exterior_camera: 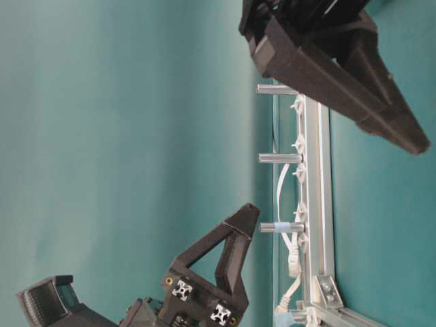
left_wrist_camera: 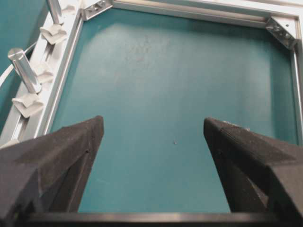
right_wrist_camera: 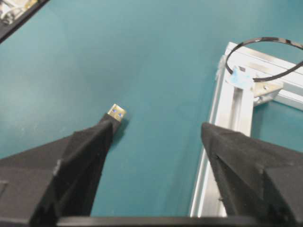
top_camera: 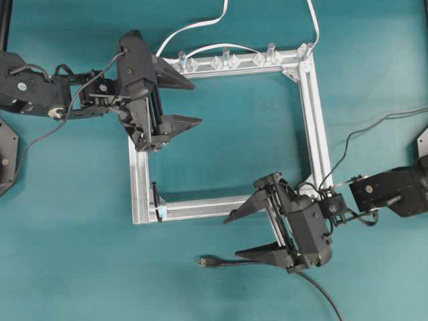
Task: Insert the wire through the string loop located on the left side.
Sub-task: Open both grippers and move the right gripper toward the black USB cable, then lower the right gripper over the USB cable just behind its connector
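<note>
My gripper will push the wire forward, and the wire's plug [top_camera: 211, 261] will go straight through, because the string loop [right_wrist_camera: 258, 39] holds a round opening wider than the plug.
The wire's plug [top_camera: 204, 261] lies on the teal table below the frame, and its black cable [top_camera: 321, 289] runs right under my right gripper. My right gripper [top_camera: 231, 237] hangs open over it, with nothing between its fingers. In the right wrist view the plug's metal tip [right_wrist_camera: 116, 112] pokes out just past the left fingertip of that gripper [right_wrist_camera: 158, 127]. The string loop [right_wrist_camera: 265, 56] stands at the frame's bottom-left corner, with light-blue tape [right_wrist_camera: 239, 78] at its base; overhead, the string loop [top_camera: 156, 197] is small. My left gripper [top_camera: 197, 103] is open and empty over the frame's upper left.
A square aluminium frame [top_camera: 314, 114] lies on the table. Its far rail carries upright posts and clear clips [top_camera: 227, 60], with white cables [top_camera: 194, 27] leading off behind. The left wrist view shows teal mat inside the frame [left_wrist_camera: 189, 12]. A thin dark cable [top_camera: 374, 124] trails at the right.
</note>
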